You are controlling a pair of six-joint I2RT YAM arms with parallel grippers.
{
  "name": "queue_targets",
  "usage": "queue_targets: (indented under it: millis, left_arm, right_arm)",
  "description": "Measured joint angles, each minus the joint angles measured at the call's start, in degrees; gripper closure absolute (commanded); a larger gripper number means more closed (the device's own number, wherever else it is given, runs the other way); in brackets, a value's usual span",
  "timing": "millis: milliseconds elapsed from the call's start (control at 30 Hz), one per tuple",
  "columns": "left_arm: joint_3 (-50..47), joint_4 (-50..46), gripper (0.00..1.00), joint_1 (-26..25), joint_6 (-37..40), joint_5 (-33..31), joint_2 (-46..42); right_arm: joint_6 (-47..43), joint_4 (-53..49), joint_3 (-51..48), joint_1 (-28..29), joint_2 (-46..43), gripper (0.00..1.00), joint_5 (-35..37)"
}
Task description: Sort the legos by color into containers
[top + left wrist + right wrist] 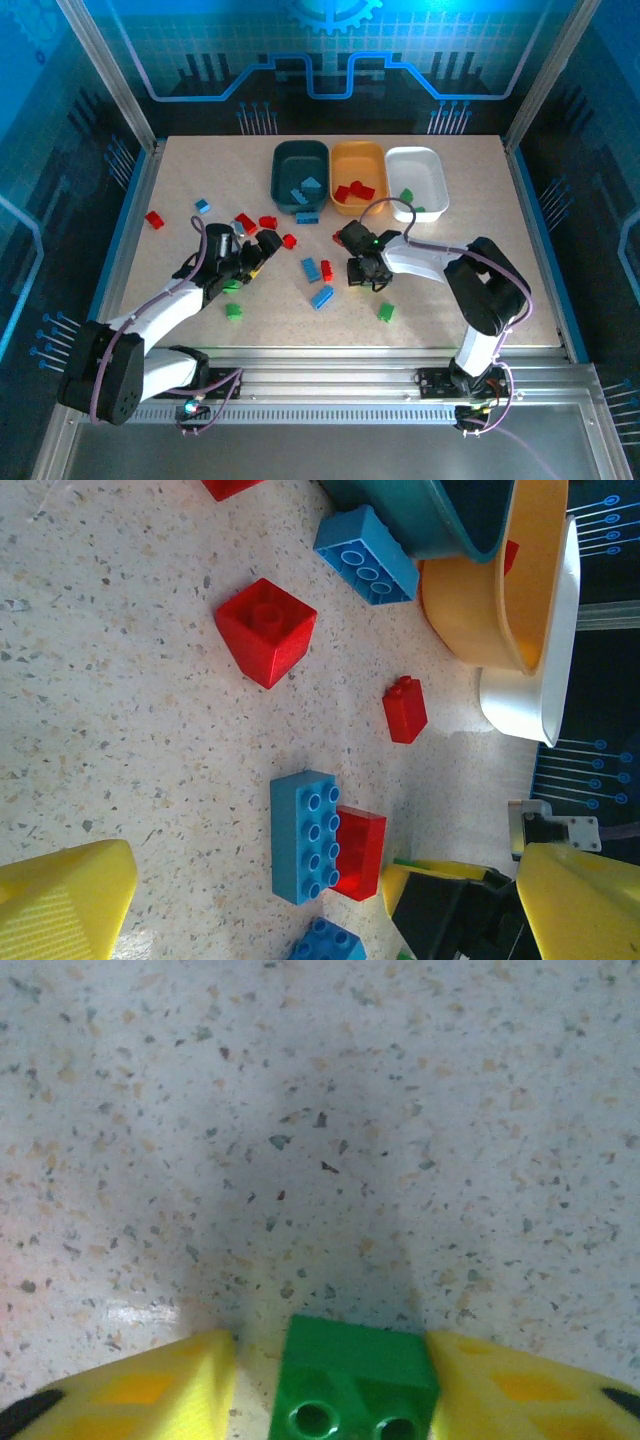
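Note:
The robot's right gripper is down close beside the blue legos (311, 270), so next the left gripper backs off and then picks up the blue lego (322, 297) nearest the metal rail first.
My right gripper (330, 1352) is down at the table, open, with a small green lego (355, 1380) between its yellow fingers; a gap shows on the left side. From above, the right gripper (364, 274) is at mid-table. My left gripper (262, 246) is open and holds nothing. Ahead of its fingers (70, 900) lie a blue lego (303, 835) touching a red lego (362, 852). At the back stand the dark teal tub (282, 160) with blue legos, the yellow-orange tub (358, 156) with red ones, and the white tub (420, 160) with green ones.
Loose legos lie scattered: red (154, 219), blue (203, 206), red (268, 222), blue (322, 296), green (233, 311), green (386, 312). A blue brick (307, 217) rests against the teal tub. A metal rail (330, 385) runs along the near edge.

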Motion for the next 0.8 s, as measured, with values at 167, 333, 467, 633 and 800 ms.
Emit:
queue_targets:
  millis: [167, 333, 467, 633, 800]
  left_arm:
    - [0.02, -0.35, 0.01, 0.0, 0.17, 0.59, -0.02]
    - [0.85, -1.6, 0.01, 0.0, 0.2, 1.11, 0.66]
    - [5.09, -2.62, 0.01, -0.35, 1.03, 4.74, 4.85]
    - [13.05, -2.78, 0.02, -4.55, 2.43, 8.81, 13.2]
    - [14.38, -3.32, 0.01, -6.23, 2.89, 9.42, 14.67]
  right_arm:
    - [-0.96, -0.46, 1.95, 0.0, 1.25, 0.74, 0.79]
    - [-3.85, 0.31, 2.03, -0.52, 0.35, 0.75, 2.38]
    - [-7.26, 0.66, 3.85, -6.12, -4.66, 0.74, 2.58]
    - [-10.6, 3.45, 12.94, -19.12, -4.83, 0.74, 2.27]
    - [-12.46, 4.11, 25.16, -28.2, 4.13, 0.74, 0.52]
